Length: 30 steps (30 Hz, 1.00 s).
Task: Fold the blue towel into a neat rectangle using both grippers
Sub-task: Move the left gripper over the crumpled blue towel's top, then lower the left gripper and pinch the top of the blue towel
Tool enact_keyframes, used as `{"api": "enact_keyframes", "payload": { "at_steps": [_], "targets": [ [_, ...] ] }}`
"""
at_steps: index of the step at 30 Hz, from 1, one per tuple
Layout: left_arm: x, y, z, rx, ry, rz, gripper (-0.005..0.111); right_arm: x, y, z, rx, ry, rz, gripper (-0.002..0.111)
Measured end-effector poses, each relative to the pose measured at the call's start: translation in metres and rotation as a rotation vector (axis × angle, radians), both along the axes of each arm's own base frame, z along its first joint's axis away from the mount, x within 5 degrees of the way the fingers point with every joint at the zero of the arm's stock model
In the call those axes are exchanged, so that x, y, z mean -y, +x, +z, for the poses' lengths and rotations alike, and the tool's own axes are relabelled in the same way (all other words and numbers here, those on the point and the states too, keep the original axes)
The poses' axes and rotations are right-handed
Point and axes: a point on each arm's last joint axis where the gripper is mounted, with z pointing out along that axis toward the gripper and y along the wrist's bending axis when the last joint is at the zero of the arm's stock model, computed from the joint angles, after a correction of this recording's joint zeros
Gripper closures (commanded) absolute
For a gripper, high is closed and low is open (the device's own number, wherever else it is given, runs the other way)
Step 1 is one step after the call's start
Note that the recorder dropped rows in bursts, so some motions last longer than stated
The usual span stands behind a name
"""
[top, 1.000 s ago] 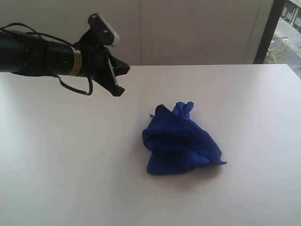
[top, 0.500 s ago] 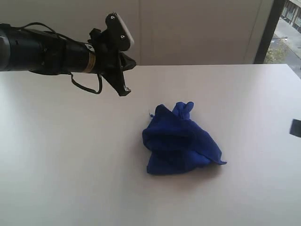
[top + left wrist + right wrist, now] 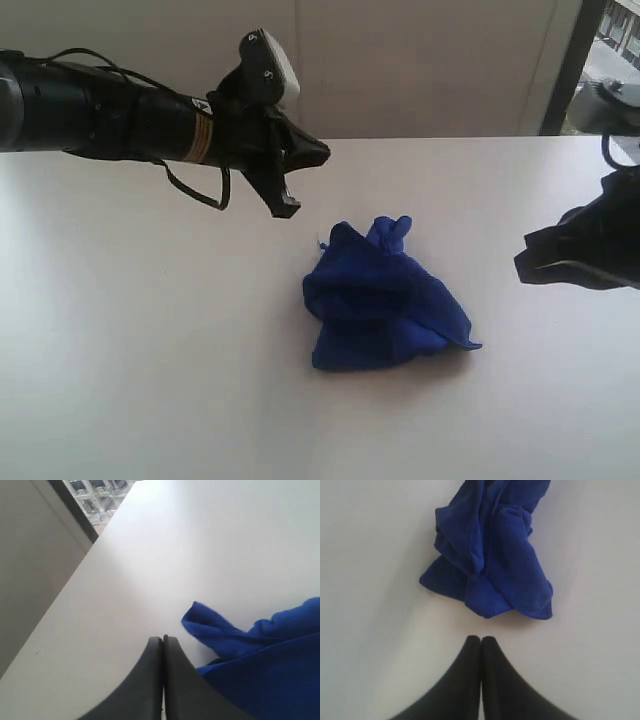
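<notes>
My left gripper should open over the towel's raised fold [image 3: 354,256], pinch it and lift, because the blue towel lies crumpled in a heap [image 3: 380,310] next to my closed left gripper.
The blue towel [image 3: 385,300] lies crumpled in a heap on the white table [image 3: 140,360]. My left gripper [image 3: 287,209] hangs above the table just behind and left of the towel, shut and empty. My right gripper [image 3: 522,268] comes in from the right edge, a little right of the towel, also shut and empty. In the left wrist view the closed jaws of the left gripper [image 3: 163,639] sit beside a raised fold of the towel [image 3: 260,655]. In the right wrist view the right gripper [image 3: 481,639] points at the towel [image 3: 492,555], with a gap of bare table between them.
A beige wall [image 3: 420,60] runs behind the table's far edge. At the back right is a dark window frame [image 3: 570,60]. Black cables [image 3: 190,190] hang under the left arm.
The left arm has moved right, closer to the towel. The right gripper has come into the exterior view from the right edge. The towel has not moved.
</notes>
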Motion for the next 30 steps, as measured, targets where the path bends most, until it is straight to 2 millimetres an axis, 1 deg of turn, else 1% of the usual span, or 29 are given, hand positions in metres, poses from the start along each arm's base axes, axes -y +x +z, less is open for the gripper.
{"api": "enact_keyframes", "payload": {
  "at_steps": [3, 7, 10, 11, 12, 14, 15, 16, 17, 18, 19, 21, 23, 27, 30],
  "targets": [
    [-0.009, 0.013, -0.002, 0.083, 0.089, 0.164, 0.107, 0.000, 0.001, -0.003, -0.019, 0.002, 0.010, 0.108],
    [-0.037, 0.035, -0.001, 0.263, 0.305, 0.479, 0.107, 0.000, 0.001, -0.003, -0.022, 0.002, 0.012, 0.108],
    [-0.056, 0.041, 0.002, 0.362, 0.476, 0.628, 0.107, 0.000, 0.001, -0.003, -0.021, 0.001, 0.014, 0.108],
    [-0.062, 0.042, 0.000, 0.366, 0.542, 0.655, 0.107, 0.000, 0.001, -0.003, -0.020, 0.000, 0.016, 0.108],
    [-0.066, 0.041, -0.002, 0.354, 0.605, 0.664, 0.107, 0.000, 0.001, -0.003, -0.020, 0.000, 0.016, 0.108],
    [-0.075, 0.035, -0.013, 0.262, 0.808, 0.629, 0.107, 0.000, 0.001, -0.003, -0.019, -0.001, 0.018, 0.108],
    [-0.079, 0.031, -0.022, 0.183, 0.924, 0.564, 0.107, 0.000, 0.001, -0.003, -0.017, -0.003, 0.018, 0.108],
    [-0.081, 0.025, -0.030, 0.087, 0.998, 0.479, 0.107, 0.000, 0.001, -0.003, -0.017, -0.002, 0.018, 0.108],
    [-0.081, 0.019, -0.038, -0.015, 1.020, 0.385, 0.107, -0.001, 0.001, -0.003, -0.015, 0.002, 0.016, 0.108],
    [-0.076, 0.013, -0.044, -0.099, 1.008, 0.286, 0.107, -0.001, 0.001, -0.003, -0.014, 0.006, 0.015, 0.108],
    [-0.071, 0.009, -0.046, -0.148, 0.986, 0.209, 0.107, -0.001, 0.001, -0.002, -0.014, 0.008, 0.014, 0.108],
    [-0.053, 0.000, -0.041, -0.201, 0.901, 0.050, 0.107, -0.001, 0.001, -0.002, -0.012, 0.010, 0.016, 0.108],
    [-0.032, -0.006, -0.030, -0.168, 0.845, -0.078, 0.107, -0.001, 0.001, -0.002, -0.010, 0.010, 0.020, 0.108],
    [0.018, -0.023, -0.004, -0.031, 0.782, -0.237, 0.107, -0.001, 0.001, -0.002, -0.011, 0.009, 0.023, 0.108],
    [0.048, -0.033, 0.004, 0.068, 0.769, -0.337, 0.107, -0.001, 0.001, -0.002, -0.012, 0.010, 0.024, 0.108]
  ]
}}
